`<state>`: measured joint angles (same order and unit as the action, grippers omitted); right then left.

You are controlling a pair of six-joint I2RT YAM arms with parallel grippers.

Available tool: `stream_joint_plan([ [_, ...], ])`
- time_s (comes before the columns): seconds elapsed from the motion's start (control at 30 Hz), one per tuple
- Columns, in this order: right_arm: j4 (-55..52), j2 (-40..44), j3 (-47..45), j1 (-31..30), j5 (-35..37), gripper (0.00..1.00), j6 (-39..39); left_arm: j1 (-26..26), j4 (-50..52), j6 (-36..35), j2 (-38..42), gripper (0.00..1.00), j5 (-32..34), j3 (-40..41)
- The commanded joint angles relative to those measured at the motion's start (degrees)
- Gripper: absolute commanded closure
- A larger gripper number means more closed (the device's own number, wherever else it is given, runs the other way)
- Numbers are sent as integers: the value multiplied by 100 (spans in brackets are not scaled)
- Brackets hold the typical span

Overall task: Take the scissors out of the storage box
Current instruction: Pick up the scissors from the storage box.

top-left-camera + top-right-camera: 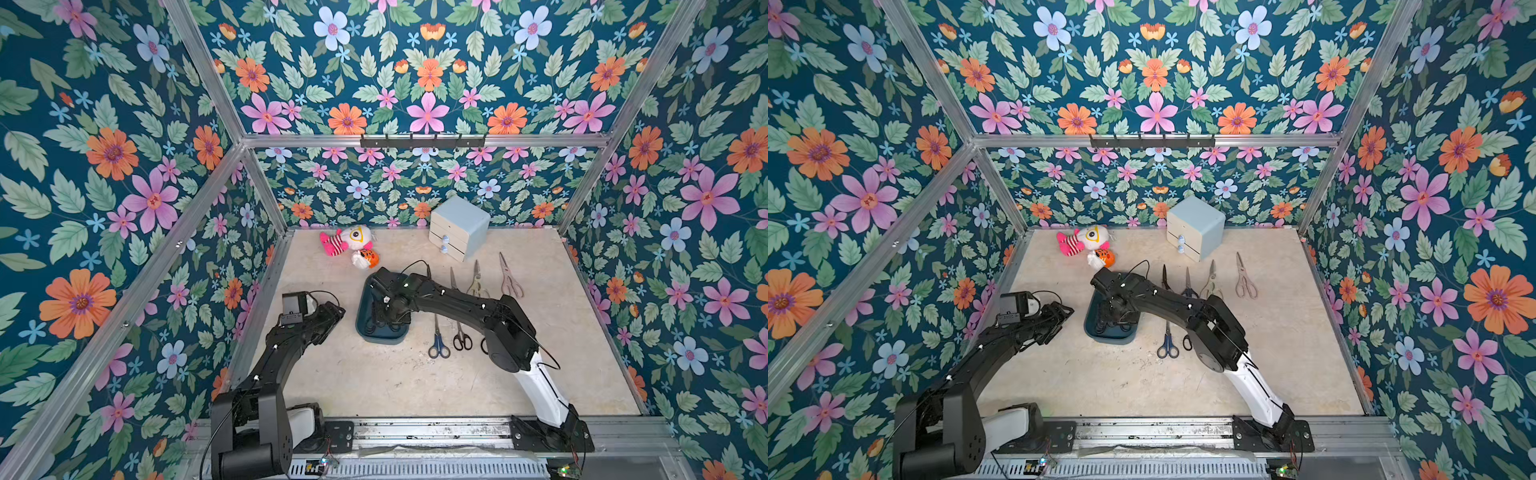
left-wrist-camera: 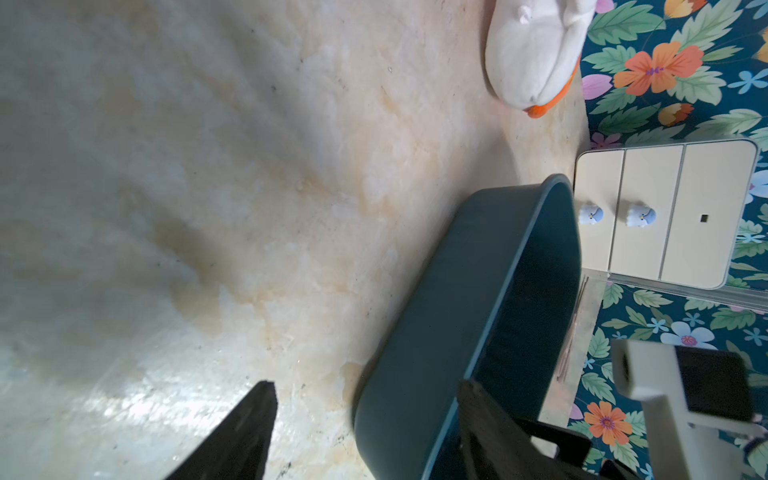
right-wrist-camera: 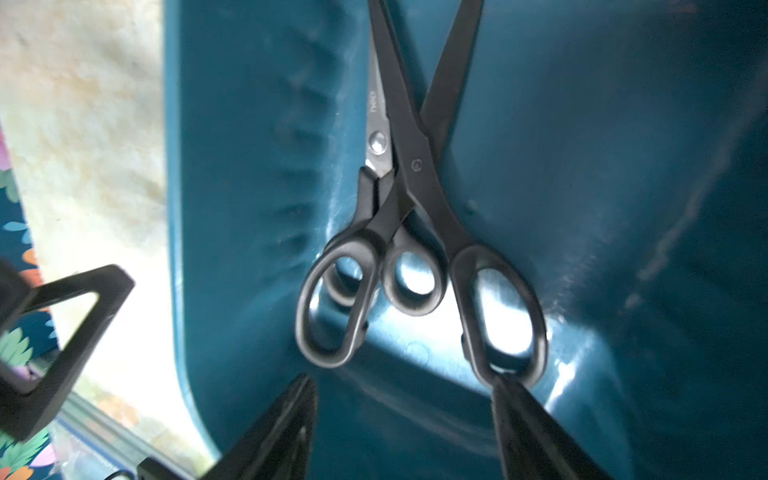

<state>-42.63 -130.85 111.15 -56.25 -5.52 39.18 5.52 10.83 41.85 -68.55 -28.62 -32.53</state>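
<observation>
The upper scissors' handle loops [image 3: 502,313] are spread in line with my open fingers, so my right gripper should keep going down until a finger is in each loop [image 3: 339,302], and then close.
The dark teal storage box [image 1: 380,340] [image 1: 1109,337] lies mid-table. Two black-handled scissors [image 3: 415,178] lie crossed on its floor [image 3: 249,208], handles toward my right gripper [image 3: 405,378]. That gripper reaches down into the box [image 1: 380,313], open with nothing between its fingers. One fingertip [image 3: 511,395] overlaps the end of a handle loop. Several more scissors lie on the table right of the box, among them a blue-handled pair [image 1: 439,348], a black pair [image 1: 462,340], a cream pair [image 1: 476,279] and a pink pair [image 1: 510,281]. My left gripper [image 1: 336,309] [image 2: 365,384] stands open and empty just left of the box wall [image 2: 436,332].
A pale blue cube with small drawers [image 1: 459,228] [image 2: 665,216] stands at the back, behind the far scissors. A white, pink and orange plush toy [image 1: 353,245] [image 2: 536,54] lies at the back left. Flowered walls close in the table on three sides.
</observation>
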Motion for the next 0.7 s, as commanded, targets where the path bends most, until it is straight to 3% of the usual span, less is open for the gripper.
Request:
stream_joint_plan([
  [0.0,-113,-87,38,-9,218,30,26,9,66,-122,-24,27,18,-68],
  [0.67,-367,-862,844,-17,383,33,271,6,266,-247,52,27,10,-59],
])
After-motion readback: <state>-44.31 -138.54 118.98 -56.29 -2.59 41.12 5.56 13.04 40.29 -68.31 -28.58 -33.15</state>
